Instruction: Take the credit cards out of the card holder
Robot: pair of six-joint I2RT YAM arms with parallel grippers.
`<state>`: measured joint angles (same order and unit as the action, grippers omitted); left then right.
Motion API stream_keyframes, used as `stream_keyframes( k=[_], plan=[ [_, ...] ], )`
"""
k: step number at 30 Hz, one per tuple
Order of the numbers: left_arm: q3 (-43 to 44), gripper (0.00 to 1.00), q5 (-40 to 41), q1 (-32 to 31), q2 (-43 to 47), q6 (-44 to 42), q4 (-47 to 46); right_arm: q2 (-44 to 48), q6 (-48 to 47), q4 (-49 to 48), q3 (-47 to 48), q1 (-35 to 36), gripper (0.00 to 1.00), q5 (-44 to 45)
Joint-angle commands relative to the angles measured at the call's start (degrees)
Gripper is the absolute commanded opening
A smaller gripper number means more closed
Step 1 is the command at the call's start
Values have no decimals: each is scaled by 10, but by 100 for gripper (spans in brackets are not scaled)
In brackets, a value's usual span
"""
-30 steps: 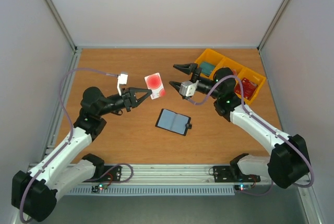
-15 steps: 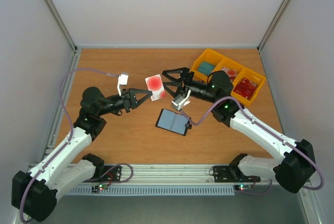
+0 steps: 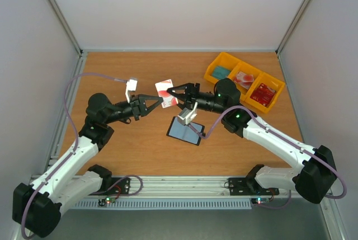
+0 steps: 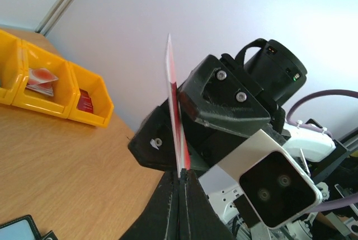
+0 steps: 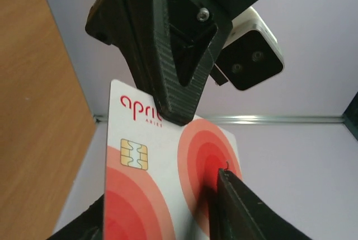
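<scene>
My left gripper is holding the white credit card (image 3: 163,89) far from the yellow tray, so next I pass the card to my right gripper for the middle compartment (image 3: 244,80).
A white credit card (image 3: 164,91) with red circles is held up above the table, and my left gripper (image 3: 161,101) is shut on its lower edge. The left wrist view shows the card (image 4: 173,94) edge-on above my closed fingertips (image 4: 180,174). My right gripper (image 3: 174,95) is open and straddles the same card, one finger on each face. In the right wrist view the card (image 5: 146,187) fills the middle, with one finger (image 5: 238,215) in front of it. The grey-blue card holder (image 3: 185,130) lies open and flat on the table below both grippers.
A yellow three-compartment tray (image 3: 224,56) stands at the back right with a teal item and red items in it. The left wrist view shows this tray (image 4: 89,118) at its left. The right arm's white camera housing hangs just above the card holder.
My right arm has swung left from the tray to the card. Its jaws have narrowed around the card. The left arm has stayed put, still holding the card.
</scene>
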<state>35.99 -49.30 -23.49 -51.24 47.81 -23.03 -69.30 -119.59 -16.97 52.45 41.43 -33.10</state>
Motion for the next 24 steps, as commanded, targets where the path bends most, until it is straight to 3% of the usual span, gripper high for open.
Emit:
stream_keyframes(
  k=[1,8,12,13,16,19,20,24],
  plan=[
    [13,0,-7,2,2,4,-28,8,-171,3,3,10,33,-3],
    [12,0,-4,2,3,3,-27,12,-167,5,4,12,2,-1],
    [10,0,6,2,7,2,-19,14,-166,11,2,12,1,2],
    [9,5,11,2,8,2,-15,13,-164,11,2,13,1,3],
    [4,59,33,2,17,0,-1,10,-147,8,3,12,1,14],
    [-3,94,54,3,26,-6,8,3,-114,-4,5,12,1,58],
    [-6,99,63,2,32,-12,14,-2,-99,-2,12,12,1,86],
    [-22,99,100,11,53,-29,41,-30,51,26,71,6,1,275]
  ],
)
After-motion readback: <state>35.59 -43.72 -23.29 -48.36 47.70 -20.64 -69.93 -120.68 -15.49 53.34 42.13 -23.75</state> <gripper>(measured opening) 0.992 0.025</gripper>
